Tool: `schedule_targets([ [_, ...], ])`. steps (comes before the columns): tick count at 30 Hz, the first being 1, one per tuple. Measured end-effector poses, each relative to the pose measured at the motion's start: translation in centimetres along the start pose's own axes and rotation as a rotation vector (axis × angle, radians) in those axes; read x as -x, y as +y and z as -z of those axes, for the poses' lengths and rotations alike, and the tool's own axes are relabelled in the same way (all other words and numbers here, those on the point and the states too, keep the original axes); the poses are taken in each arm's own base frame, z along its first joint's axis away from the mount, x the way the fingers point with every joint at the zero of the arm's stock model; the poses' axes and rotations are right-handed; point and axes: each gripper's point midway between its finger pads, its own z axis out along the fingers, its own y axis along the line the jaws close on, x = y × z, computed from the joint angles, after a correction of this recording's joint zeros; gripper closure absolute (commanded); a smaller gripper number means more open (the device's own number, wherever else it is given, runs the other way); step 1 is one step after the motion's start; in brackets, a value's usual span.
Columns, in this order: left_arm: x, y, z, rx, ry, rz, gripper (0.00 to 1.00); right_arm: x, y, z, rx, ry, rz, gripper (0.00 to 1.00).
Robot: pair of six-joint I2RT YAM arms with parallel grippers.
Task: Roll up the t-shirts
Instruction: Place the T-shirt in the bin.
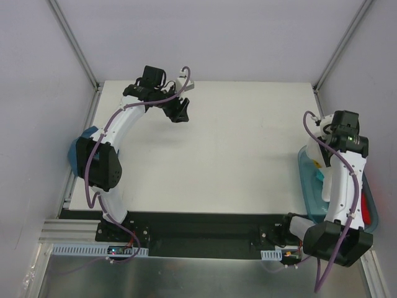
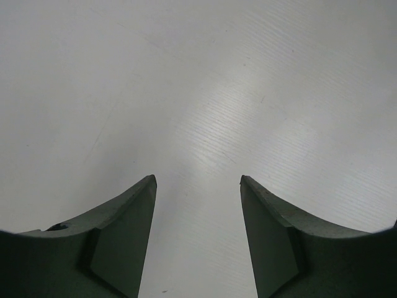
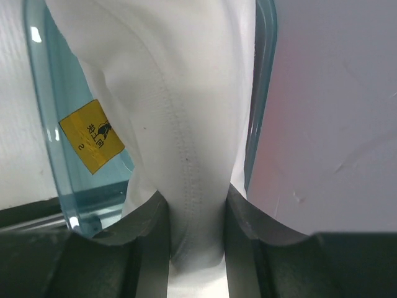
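Observation:
The white t-shirt is in my right gripper over the bin's far end point(image 1: 315, 149), so I should retreat and lay it into the open part point(image 1: 312, 191) along the bin's table-side.
A white t-shirt point(image 3: 180, 93) hangs out of a clear blue bin point(image 3: 46, 118) at the table's right edge. My right gripper point(image 3: 196, 205) is shut on a stitched fold of it, the cloth bunched between the jaws. In the top view the right wrist point(image 1: 344, 133) sits over that bin point(image 1: 305, 180), and a strip of red t-shirt point(image 1: 370, 208) shows at the bin's far side. My left gripper point(image 1: 178, 115) is open above the bare white table point(image 1: 236, 155) near its back edge. The left wrist view shows this gripper point(image 2: 198, 180) with nothing between its fingers.
A yellow tag point(image 3: 92, 136) is on the white t-shirt. A blue object point(image 1: 77, 149) sits off the table's left edge behind the left arm. Pale walls and metal frame posts point(image 1: 74, 43) enclose the table on three sides.

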Motion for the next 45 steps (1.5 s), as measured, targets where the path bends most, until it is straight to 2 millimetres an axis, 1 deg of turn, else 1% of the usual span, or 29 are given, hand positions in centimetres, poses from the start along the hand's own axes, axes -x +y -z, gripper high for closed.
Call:
schedule_targets([
  [2, -0.1, 0.0, -0.1, -0.004, 0.001, 0.004, 0.44, -1.4, -0.1, -0.8, -0.014, 0.055, 0.000, 0.99],
  [5, 0.0, -0.1, -0.1, -0.006, -0.001, 0.007, 0.44, -3.4, 0.6, -2.1, -0.013, 0.131, 0.017, 1.00],
  [8, 0.0, -0.1, -0.1, -0.009, -0.002, 0.012, 0.44, -4.9, 1.6, -3.3, -0.002, 0.188, 0.036, 0.99],
  [11, 0.0, -0.4, -0.2, -0.023, -0.007, 0.015, 0.44, -6.4, 3.2, -5.0, 0.021, 0.238, 0.062, 0.99],
  [14, -0.5, -0.5, -0.3, -0.028, 0.003, 0.023, 0.43, -7.5, 4.4, -6.4, 0.038, 0.273, 0.083, 0.99],
  [18, -1.2, -0.6, -0.5, -0.033, 0.016, 0.031, 0.43, -7.6, 4.8, -7.2, 0.031, 0.270, 0.080, 0.99],
  [21, -1.3, -0.6, -0.6, -0.034, 0.017, 0.030, 0.43, -7.5, 4.9, -7.6, 0.026, 0.262, 0.072, 0.99],
  [24, -1.2, -0.6, -0.6, -0.034, 0.017, 0.028, 0.43, -8.0, 5.4, -8.2, 0.029, 0.268, 0.068, 1.00],
  [31, -0.9, -0.6, -0.4, -0.032, 0.013, 0.023, 0.43, -8.2, 5.6, -8.3, 0.028, 0.272, 0.069, 1.00],
  [36, 0.1, -0.2, -0.3, -0.024, -0.004, 0.007, 0.43, -7.7, 4.5, -7.9, -0.008, 0.272, 0.104, 1.00],
  [38, 0.2, 0.1, -0.5, -0.024, -0.005, 0.005, 0.43, -6.8, 3.2, -7.2, -0.033, 0.264, 0.117, 1.00],
  [42, 0.3, 0.5, -0.9, -0.024, -0.003, 0.005, 0.43, -3.8, -0.6, -5.2, -0.139, 0.200, 0.116, 0.99],
  [43, 0.4, 0.5, -0.9, -0.025, -0.003, 0.004, 0.43, -3.4, -1.3, -4.9, -0.165, 0.186, 0.116, 0.99],
  [45, 0.6, 0.6, -0.9, -0.024, -0.004, 0.000, 0.43, -3.0, -1.9, -4.4, -0.200, 0.174, 0.134, 1.00],
])
